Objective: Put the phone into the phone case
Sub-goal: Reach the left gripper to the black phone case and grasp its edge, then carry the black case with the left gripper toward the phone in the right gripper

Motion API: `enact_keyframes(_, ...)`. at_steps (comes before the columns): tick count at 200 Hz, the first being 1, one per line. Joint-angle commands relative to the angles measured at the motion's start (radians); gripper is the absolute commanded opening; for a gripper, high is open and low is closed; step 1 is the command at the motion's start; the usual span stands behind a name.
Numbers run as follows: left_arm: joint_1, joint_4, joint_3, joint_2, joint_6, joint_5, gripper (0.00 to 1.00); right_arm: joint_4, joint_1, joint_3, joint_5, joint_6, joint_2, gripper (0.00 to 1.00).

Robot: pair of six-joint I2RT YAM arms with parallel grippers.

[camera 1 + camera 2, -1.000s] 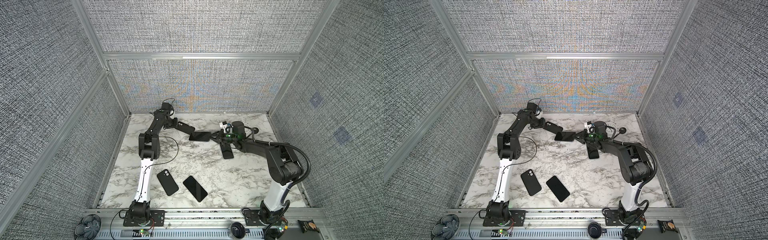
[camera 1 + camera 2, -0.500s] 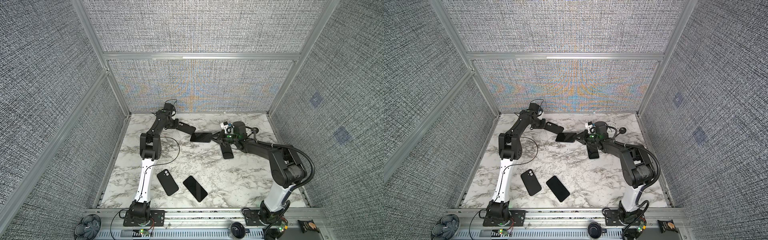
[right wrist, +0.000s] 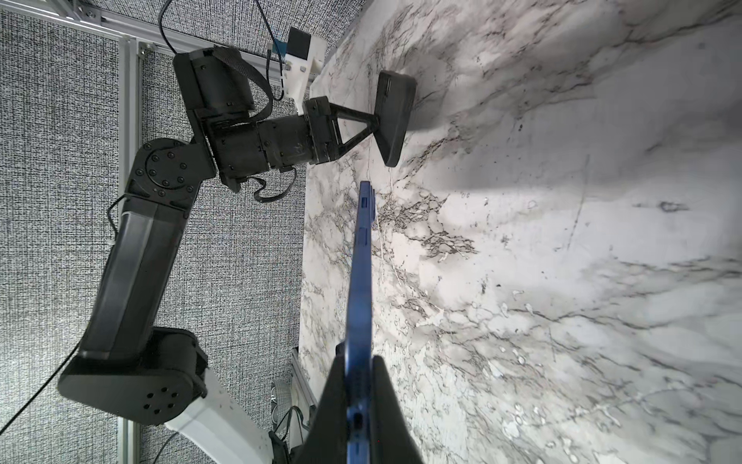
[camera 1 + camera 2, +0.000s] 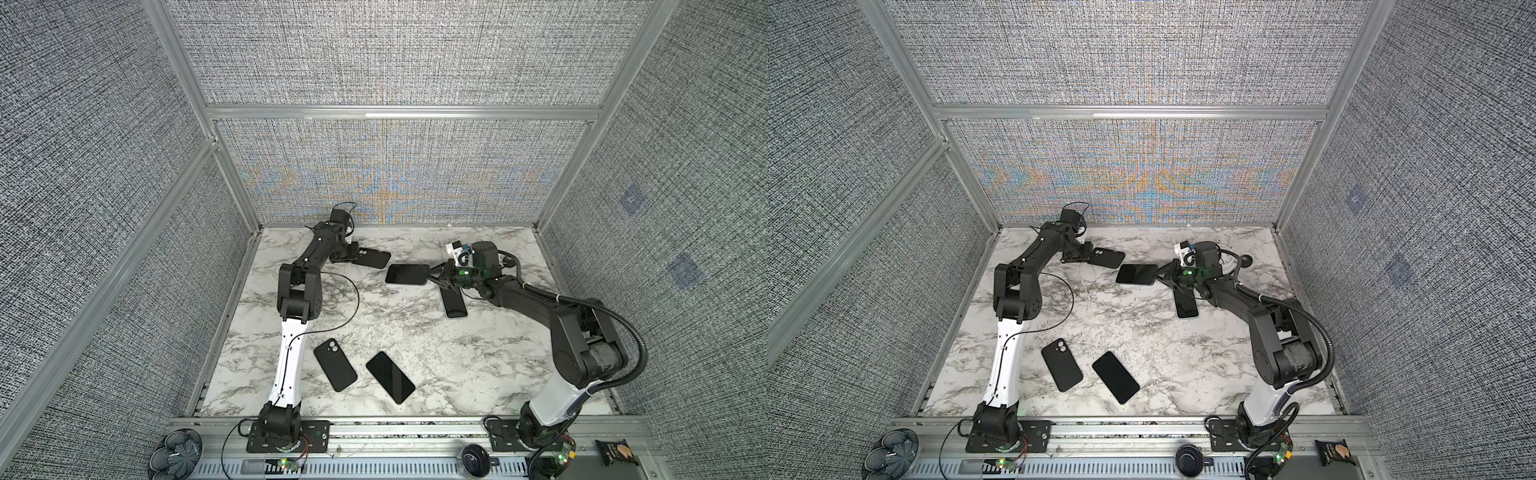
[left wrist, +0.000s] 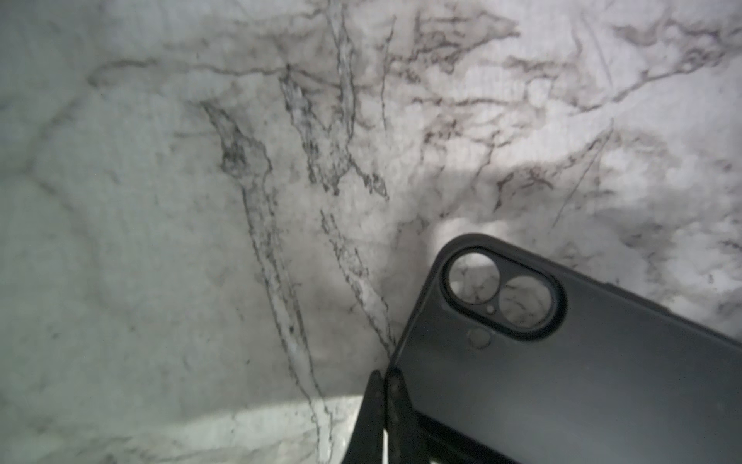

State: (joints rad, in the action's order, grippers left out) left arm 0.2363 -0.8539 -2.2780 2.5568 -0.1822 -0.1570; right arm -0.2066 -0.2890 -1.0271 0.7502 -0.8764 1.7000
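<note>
I keep my left gripper going toward the middle, with the phone case open side up (image 4: 372, 258) and clear marble ahead (image 4: 379, 310), and release the phone case flat there.
The black phone case (image 4: 374, 258) (image 4: 1108, 257), with its twin camera cut-out, is at the back left of the marble table. My left gripper (image 4: 353, 259) (image 5: 381, 381) is shut on its edge near the cut-out corner. In the left wrist view the phone case (image 5: 562, 381) fills the lower right. The phone (image 4: 406, 274) (image 4: 1136, 274) has a dark screen and a blue rim. It is held just right of the case, and my right gripper (image 4: 434, 276) (image 3: 360, 361) is shut on one end. In the right wrist view the phone (image 3: 362, 261) shows edge-on, pointing toward the phone case (image 3: 395, 116).
A dark slab (image 4: 454, 305) lies on the marble beneath the right arm. Near the front edge lie a second case (image 4: 335, 364) with a camera cut-out and a second dark phone (image 4: 390, 377). Fabric walls enclose the table on three sides.
My left gripper's jaws have closed on the edge of the phone case. The right gripper, with the phone in it, has barely moved.
</note>
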Motion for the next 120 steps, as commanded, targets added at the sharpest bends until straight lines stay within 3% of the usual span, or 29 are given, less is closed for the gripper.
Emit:
enact_keyframes(1,0.019,0.001,0.042,-0.049,-0.063,0.028,0.03,0.038,0.0,0.002,-0.009,0.055,-0.034,0.0)
enact_keyframes(28,0.041,-0.01,0.155,-0.137,-0.125,0.075,0.01,0.059,0.001,0.024,-0.005,0.066,-0.078,0.0)
enact_keyframes(80,0.085,0.147,0.572,-0.418,-0.261,0.13,0.0,0.068,0.0,0.12,0.068,0.077,-0.167,0.0)
enact_keyframes(120,0.15,0.219,0.758,-0.527,-0.334,0.165,0.0,0.099,0.005,0.193,0.113,0.09,-0.269,0.0)
